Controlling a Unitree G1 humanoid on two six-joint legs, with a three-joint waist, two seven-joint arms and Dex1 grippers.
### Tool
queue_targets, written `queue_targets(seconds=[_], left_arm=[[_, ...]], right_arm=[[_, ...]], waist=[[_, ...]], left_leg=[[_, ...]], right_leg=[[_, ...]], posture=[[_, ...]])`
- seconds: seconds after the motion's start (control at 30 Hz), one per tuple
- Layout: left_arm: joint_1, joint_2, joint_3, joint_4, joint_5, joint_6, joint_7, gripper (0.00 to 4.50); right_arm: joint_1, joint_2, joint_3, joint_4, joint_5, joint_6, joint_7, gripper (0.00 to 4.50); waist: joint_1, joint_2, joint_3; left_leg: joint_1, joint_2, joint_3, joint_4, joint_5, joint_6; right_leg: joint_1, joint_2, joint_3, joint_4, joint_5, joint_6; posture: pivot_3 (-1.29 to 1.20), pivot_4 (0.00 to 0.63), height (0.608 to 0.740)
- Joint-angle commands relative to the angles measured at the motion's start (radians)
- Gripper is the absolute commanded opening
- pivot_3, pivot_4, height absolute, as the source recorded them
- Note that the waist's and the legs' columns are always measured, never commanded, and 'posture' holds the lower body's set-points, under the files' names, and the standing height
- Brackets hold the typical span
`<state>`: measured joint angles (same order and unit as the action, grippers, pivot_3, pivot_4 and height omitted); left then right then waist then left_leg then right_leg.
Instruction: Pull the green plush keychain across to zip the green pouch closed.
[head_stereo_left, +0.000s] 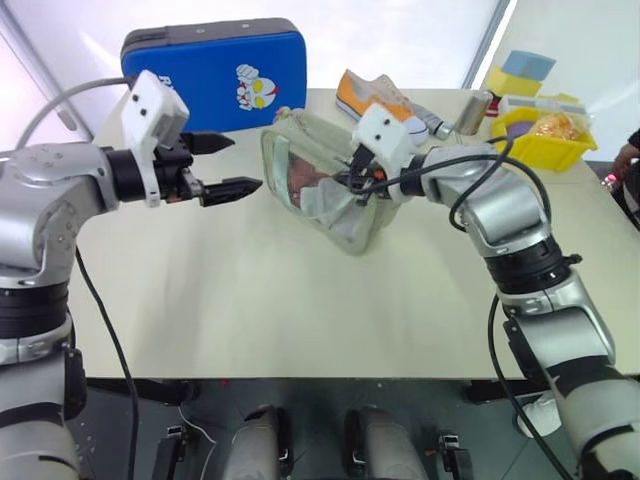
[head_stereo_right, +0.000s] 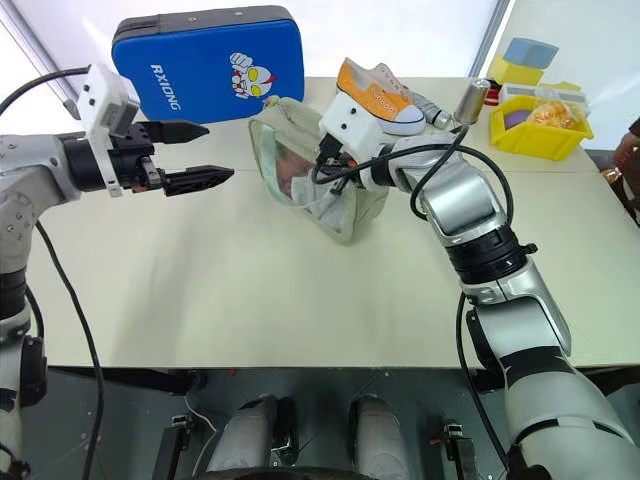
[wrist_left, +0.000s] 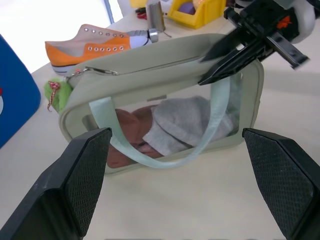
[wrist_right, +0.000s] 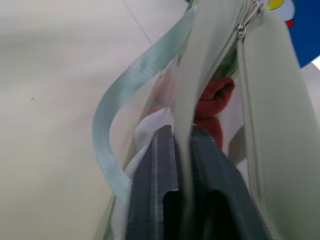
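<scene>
My gripper will pull the green plush keychain across, and the zipper's slider (wrist_left: 104, 71) should follow it to the other end of the pouch, because metal links (wrist_left: 77, 73) connect them.
The green pouch (head_stereo_left: 315, 200) lies on the table's middle, its clear window showing grey and reddish cloth inside. A mint strap (wrist_left: 150, 157) hangs across the window. The green plush keychain (wrist_left: 54, 94) sits at the pouch's end nearest the blue case. My right gripper (head_stereo_left: 352, 185) is shut on the fabric rim of the pouch at the opposite end, pinching one side of the zipper opening (wrist_right: 240, 60), which gapes there. My left gripper (head_stereo_left: 245, 163) hovers open to the left of the pouch, apart from it, with nothing between its fingers.
A blue hard case (head_stereo_left: 215, 75) stands at the back left, close behind the pouch. An orange shoe (head_stereo_left: 375, 95), a metal cylinder (head_stereo_left: 472, 112) and a yellow bin (head_stereo_left: 545, 140) sit at the back right. A person's hand (head_stereo_left: 628, 155) shows at the right edge.
</scene>
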<state>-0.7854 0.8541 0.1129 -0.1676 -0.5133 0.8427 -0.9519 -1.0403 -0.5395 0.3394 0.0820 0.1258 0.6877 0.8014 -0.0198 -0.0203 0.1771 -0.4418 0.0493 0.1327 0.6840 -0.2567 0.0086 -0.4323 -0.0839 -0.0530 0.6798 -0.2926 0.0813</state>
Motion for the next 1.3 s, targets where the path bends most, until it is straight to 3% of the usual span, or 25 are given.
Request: queue_targets(seconds=[0.03,0.33,0.63,0.83,1.07,1.3], left_arm=[[0.001,0.038,0.059,0.034,0.004,-0.031,0.009,4.5],[0.023,0.099,0.141,0.148,-0.006,-0.069,0.008,4.5],[0.063,0.065,0.137,0.084,-0.039,-0.046,0.039,4.5],[0.068,0.061,0.123,0.111,-0.035,-0.061,0.041,4.5],[0.038,0.038,0.138,0.24,0.01,-0.134,0.092,4.5],[-0.015,-0.021,0.069,0.357,0.062,-0.219,0.08,4.5]], right_arm=[[-0.028,-0.026,-0.006,0.007,-0.053,-0.18,0.048,0.12],[0.036,-0.15,-0.088,0.107,0.011,-0.615,0.346,0.12],[0.09,-0.104,-0.101,0.142,0.045,-0.686,0.447,0.12],[0.093,-0.142,-0.15,0.113,0.038,-0.638,0.437,2.5],[0.187,-0.289,-0.242,-0.133,0.109,-0.391,0.437,2.5],[0.275,-0.269,-0.236,-0.151,0.078,-0.365,0.366,2.5]], waist=[[-0.001,0.0,0.0],[0.006,-0.001,0.001],[-0.001,-0.001,0.001],[0.002,-0.001,0.001],[0.009,-0.001,0.001],[0.007,-0.002,0.0]], left_leg=[[0.0,0.0,0.0,0.0,0.0,0.0],[0.0,0.0,0.0,0.0,0.0,0.0],[0.001,0.001,0.0,0.0,0.0,-0.001],[0.002,0.001,0.0,0.0,0.001,-0.001],[0.001,0.0,-0.001,0.001,0.001,-0.001],[0.003,0.0,0.0,0.001,0.001,-0.001]], right_leg=[[0.0,0.0,0.0,0.0,0.0,0.0],[0.0,0.0,0.0,-0.002,0.0,0.0],[0.001,0.0,0.0,0.0,0.0,0.0],[0.001,0.0,0.0,0.001,0.0,0.0],[0.002,-0.001,0.0,0.001,0.0,0.0],[0.003,0.0,0.0,0.001,0.0,0.0]], posture=[[0.0,0.15,0.74],[0.0,0.15,0.74],[0.0,0.15,0.74],[0.0,0.15,0.74],[0.0,0.15,0.74],[0.0,0.15,0.74]])
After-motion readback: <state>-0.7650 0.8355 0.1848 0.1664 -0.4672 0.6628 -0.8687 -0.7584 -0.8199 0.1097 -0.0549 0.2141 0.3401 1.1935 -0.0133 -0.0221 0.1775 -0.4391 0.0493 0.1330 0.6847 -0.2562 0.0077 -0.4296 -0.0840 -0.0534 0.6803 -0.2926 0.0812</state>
